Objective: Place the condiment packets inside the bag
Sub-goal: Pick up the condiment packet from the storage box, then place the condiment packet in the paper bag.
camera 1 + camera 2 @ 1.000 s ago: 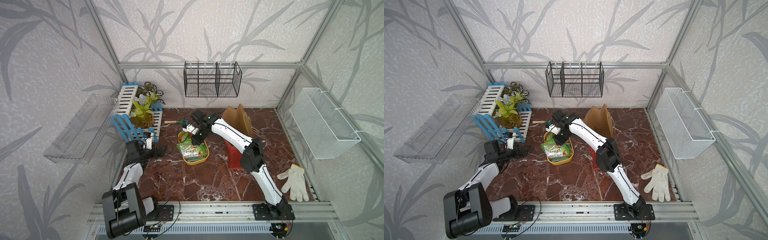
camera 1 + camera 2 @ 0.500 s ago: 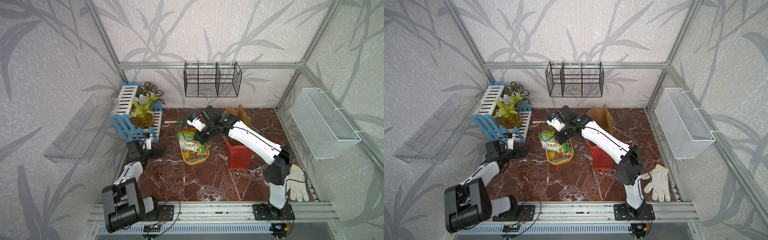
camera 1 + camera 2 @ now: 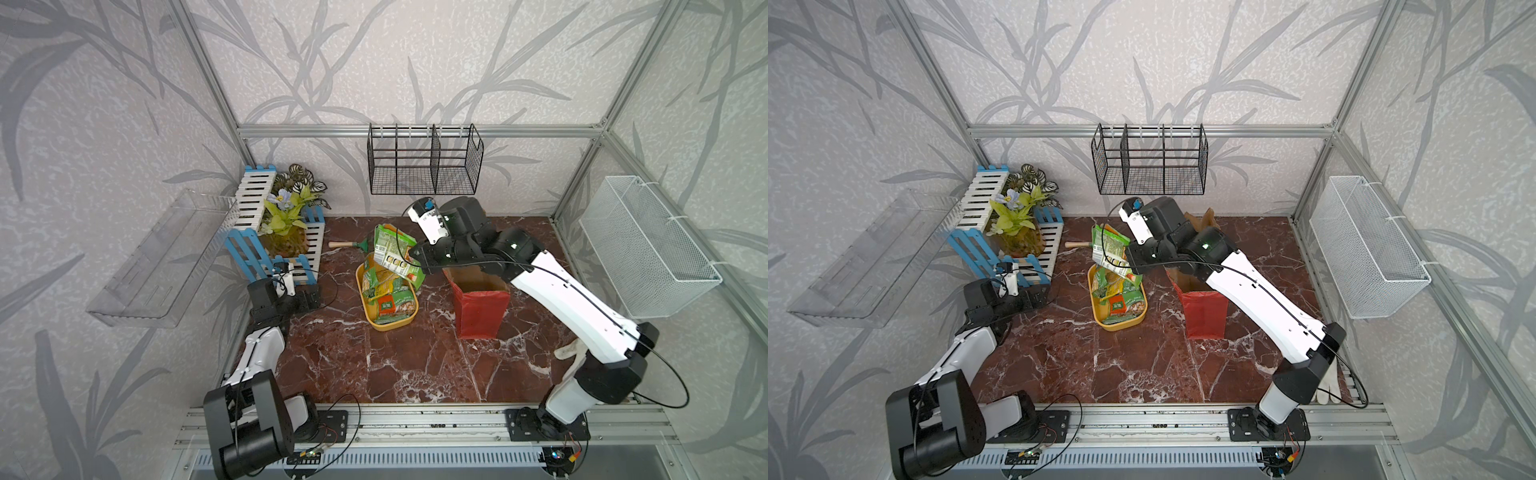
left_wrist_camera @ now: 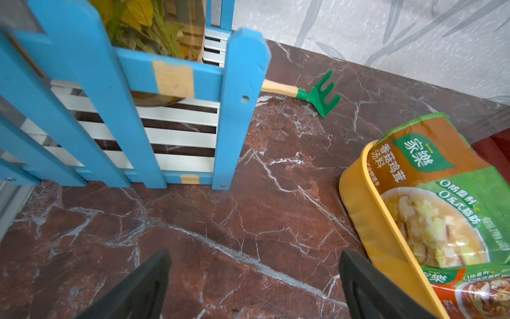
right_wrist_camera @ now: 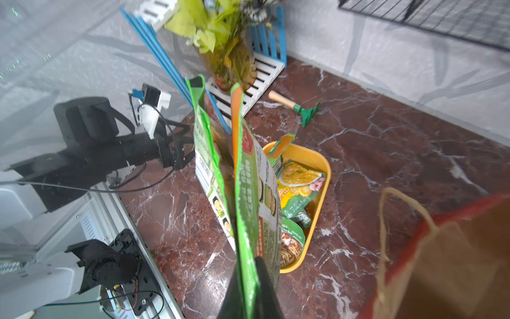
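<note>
My right gripper keeps carrying the green condiment packets point(image 3: 397, 253) until they hang inside the red bag. The packets hang upright by their edge and the red bag's opening point(image 3: 477, 280) is open.
My right gripper point(image 3: 417, 258) point(image 3: 1130, 261) point(image 5: 249, 266) is shut on the edge of what look like two green condiment packets point(image 3: 392, 251) point(image 3: 1109, 249) point(image 5: 245, 193). They hang upright in the air over the far end of the yellow tray point(image 3: 390, 327) point(image 3: 1121, 326) point(image 5: 327, 168), left of the bag. Several more packets point(image 3: 388, 297) point(image 3: 1119, 300) point(image 4: 436, 221) point(image 5: 298, 182) lie in the tray. The red bag point(image 3: 478, 309) point(image 3: 1204, 313) point(image 5: 441, 262) stands open to the tray's right. At the tray's left, by the fence, my left gripper point(image 3: 308, 297) point(image 3: 1038, 297) point(image 4: 254, 256) is open and empty over bare marble.
A blue-and-white fence with a plant point(image 3: 282, 232) point(image 4: 110, 110) stands at the back left. A small green rake point(image 3: 349, 244) point(image 4: 320, 96) point(image 5: 306, 113) lies behind the tray. A black wire basket point(image 3: 424, 166) and a white mesh basket point(image 3: 648, 249) hang on the walls. A white glove point(image 3: 569, 349) lies front right.
My right gripper has risen from the tray with the packets pinched in it and shifted back toward the bag; its elbow swung right. The left arm has shifted slightly left.
</note>
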Robot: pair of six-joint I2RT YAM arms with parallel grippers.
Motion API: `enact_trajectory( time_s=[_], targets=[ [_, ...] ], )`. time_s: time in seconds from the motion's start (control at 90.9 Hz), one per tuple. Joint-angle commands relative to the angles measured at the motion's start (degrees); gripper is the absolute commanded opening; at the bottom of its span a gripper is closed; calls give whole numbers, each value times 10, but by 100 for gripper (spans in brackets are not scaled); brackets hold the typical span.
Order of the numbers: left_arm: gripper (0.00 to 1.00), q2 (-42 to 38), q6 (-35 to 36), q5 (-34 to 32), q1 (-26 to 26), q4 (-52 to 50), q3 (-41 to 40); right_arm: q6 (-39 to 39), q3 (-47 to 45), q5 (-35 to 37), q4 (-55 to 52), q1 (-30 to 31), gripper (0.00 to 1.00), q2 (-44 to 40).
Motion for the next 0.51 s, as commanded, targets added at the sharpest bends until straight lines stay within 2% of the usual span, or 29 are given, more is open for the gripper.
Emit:
enact_trajectory(
  time_s=[0.0,0.165,0.352,0.495],
  targets=[
    [100,-11,9,15,4,17,-6,29,-12,71,17,-9,0,-48],
    [100,-16,29,51,4,30,-18,58,-38,77,4,-72,0,-91],
    [100,-14,39,70,-2,32,-24,103,-117,76,29,-167,0,-144],
    [100,-21,40,72,-9,41,-31,132,-172,88,56,-207,0,-171]
  ],
)
